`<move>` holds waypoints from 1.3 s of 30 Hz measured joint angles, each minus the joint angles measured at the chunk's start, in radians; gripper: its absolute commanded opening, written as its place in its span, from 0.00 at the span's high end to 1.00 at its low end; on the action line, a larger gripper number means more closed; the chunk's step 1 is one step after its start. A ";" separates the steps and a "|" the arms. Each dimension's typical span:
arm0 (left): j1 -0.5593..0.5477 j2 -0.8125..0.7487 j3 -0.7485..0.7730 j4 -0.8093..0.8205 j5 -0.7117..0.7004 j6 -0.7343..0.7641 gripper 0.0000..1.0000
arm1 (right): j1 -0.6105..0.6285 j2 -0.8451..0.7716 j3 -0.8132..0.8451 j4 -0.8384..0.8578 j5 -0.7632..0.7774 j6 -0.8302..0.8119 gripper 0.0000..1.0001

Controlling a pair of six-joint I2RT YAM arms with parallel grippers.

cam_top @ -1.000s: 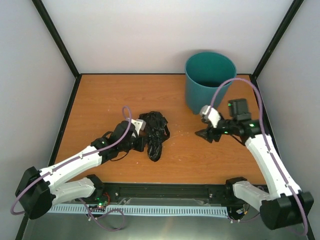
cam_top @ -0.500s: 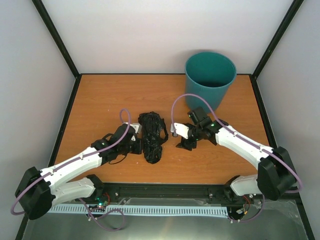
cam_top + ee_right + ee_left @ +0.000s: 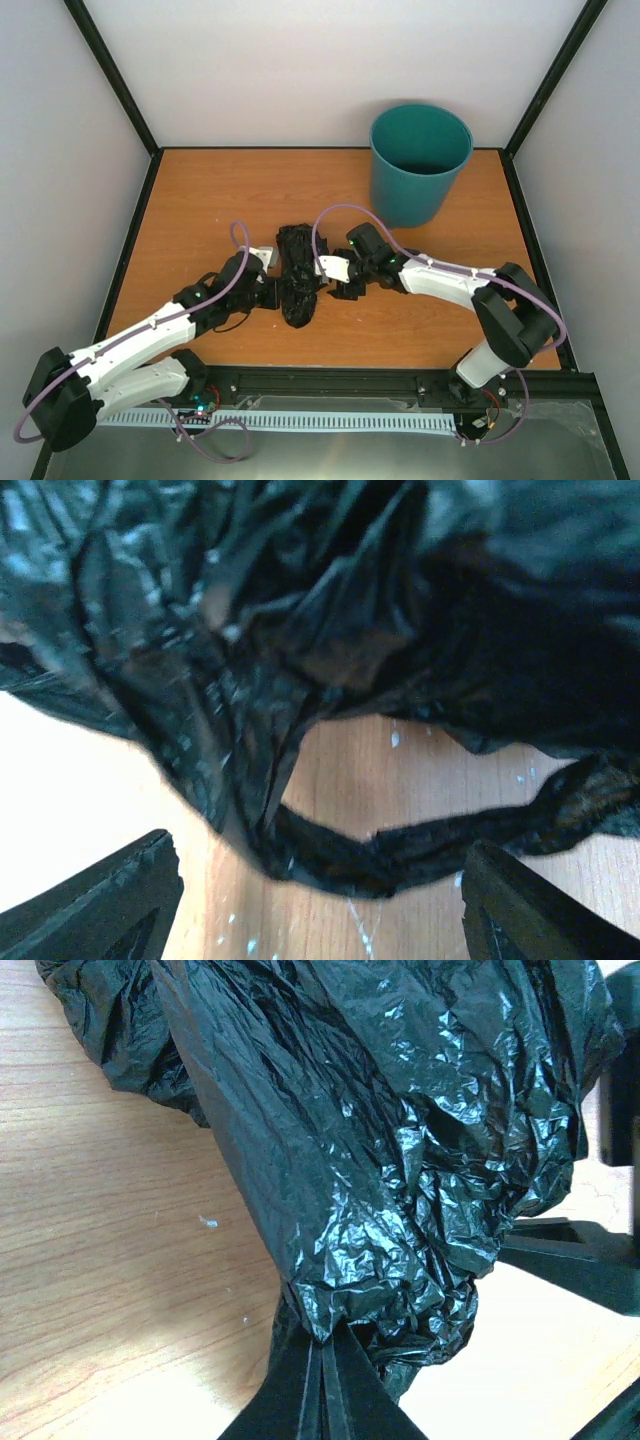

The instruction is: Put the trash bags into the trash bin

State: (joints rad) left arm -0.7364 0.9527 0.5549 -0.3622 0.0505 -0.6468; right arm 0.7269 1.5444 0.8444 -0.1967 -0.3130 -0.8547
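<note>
My right gripper should lift the trash bag and my left gripper should take its lower end [image 3: 297,314], because my left gripper is pinching a fold midway [image 3: 335,1302] along the trash bag.
A crumpled black trash bag [image 3: 299,276] lies on the wooden table, mid-left. My left gripper [image 3: 277,292] is at its left side, shut on a fold of the bag; the left wrist view shows the closed fingers pinching the film [image 3: 322,1345] with the bag [image 3: 400,1140] bunched above them. My right gripper [image 3: 330,283] is open at the bag's right edge; in the right wrist view its wide-apart fingertips [image 3: 110,900] flank a strip of the bag [image 3: 400,845] lying on the table. The teal trash bin [image 3: 419,165] stands upright at the back right.
The table [image 3: 210,200] is walled by white panels with black frame posts on the left, back and right. The bin stands close to the right rear post.
My right arm has swung left from beside the bin to the bag's right edge. The left gripper has slid slightly left, and the bag has bunched narrower.
</note>
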 measured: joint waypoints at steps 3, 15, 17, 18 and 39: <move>0.001 -0.018 -0.021 0.015 0.002 -0.003 0.99 | 0.019 0.050 0.002 0.062 0.011 0.000 0.29; 0.016 -0.085 0.039 0.006 -0.084 0.010 0.27 | 0.006 0.027 0.195 -0.021 -0.074 0.208 0.97; 0.018 -0.092 0.082 0.002 -0.113 0.019 0.17 | -0.041 -0.031 0.279 -0.088 -0.135 0.297 0.97; 0.019 -0.101 0.108 0.003 -0.124 0.030 0.16 | -0.068 -0.065 0.332 -0.115 -0.167 0.352 0.97; -0.090 -0.218 -0.203 0.382 0.294 0.123 0.05 | -0.177 -0.193 0.423 -0.260 -0.180 0.844 0.97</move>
State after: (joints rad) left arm -0.8268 0.7345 0.3519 0.0196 0.3443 -0.5236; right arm 0.5503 1.3510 1.2671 -0.4564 -0.4927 -0.0109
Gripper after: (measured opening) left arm 0.956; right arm 0.032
